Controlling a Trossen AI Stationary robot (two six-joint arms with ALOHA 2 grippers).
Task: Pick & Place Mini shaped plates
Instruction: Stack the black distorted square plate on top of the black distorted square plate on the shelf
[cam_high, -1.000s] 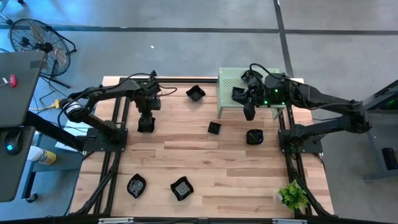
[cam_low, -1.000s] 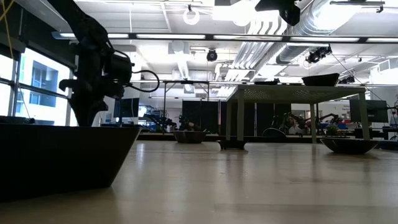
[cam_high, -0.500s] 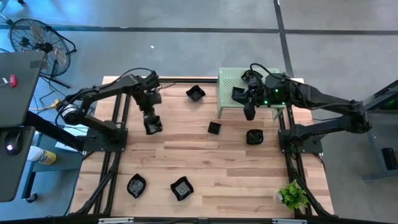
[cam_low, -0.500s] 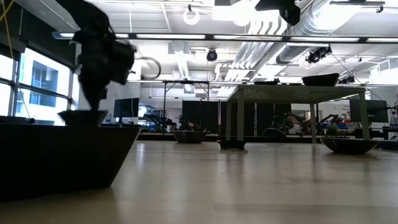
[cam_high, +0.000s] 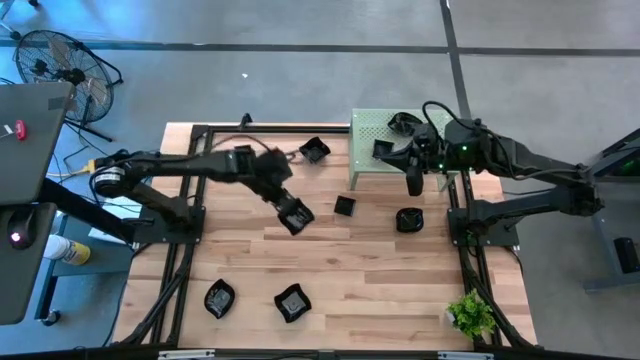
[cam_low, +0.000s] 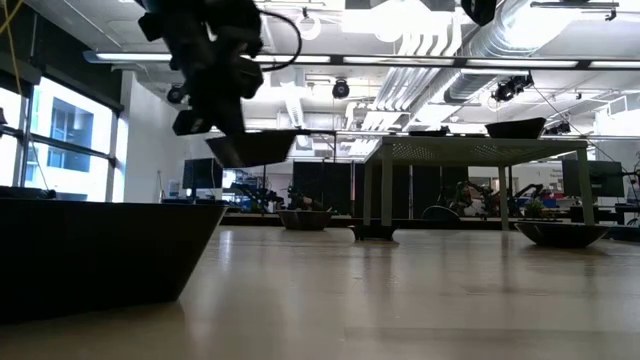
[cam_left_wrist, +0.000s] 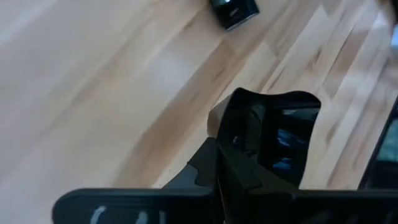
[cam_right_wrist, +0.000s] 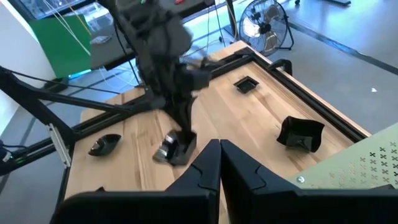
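The squarish dish (cam_high: 296, 216) hangs with its base down and open wood (cam_high: 329, 236) is next to the centre dish, so the robot's left gripper goes on lowering the squarish dish until its base sits there.
Several tiny glossy black dishes lie on the wooden table: one by the far edge (cam_high: 315, 150), one at the centre (cam_high: 344, 206), one by the right side (cam_high: 409, 219), two near the front (cam_high: 219, 298) (cam_high: 292, 303). Two more sit on the pale green stand (cam_high: 368, 135). My left gripper (cam_high: 290, 208) hovers over the table's middle, shut on a squarish black dish (cam_left_wrist: 280, 137). My right gripper (cam_high: 413, 185) hangs over the stand's near edge, shut and empty (cam_right_wrist: 219, 152). My left gripper pinches the squarish dish by its rim (cam_left_wrist: 233, 140), fingers slanting down from the table's left. The dish is lifted clear of the table (cam_low: 250, 148), roughly level, sticking out beyond the fingertips.
Black frame rails run along the table's left (cam_high: 190, 190) and right (cam_high: 455, 215) sides. A small green plant (cam_high: 470, 315) stands at the near right corner. Bare wood lies between the centre dish and the two front dishes. A fan (cam_high: 60, 70) stands on the floor beyond.
My left gripper has lifted the squarish dish off the table's left part and carried it up and toward the right, to the table's middle. My right gripper has shifted a little to the right beside the stand.
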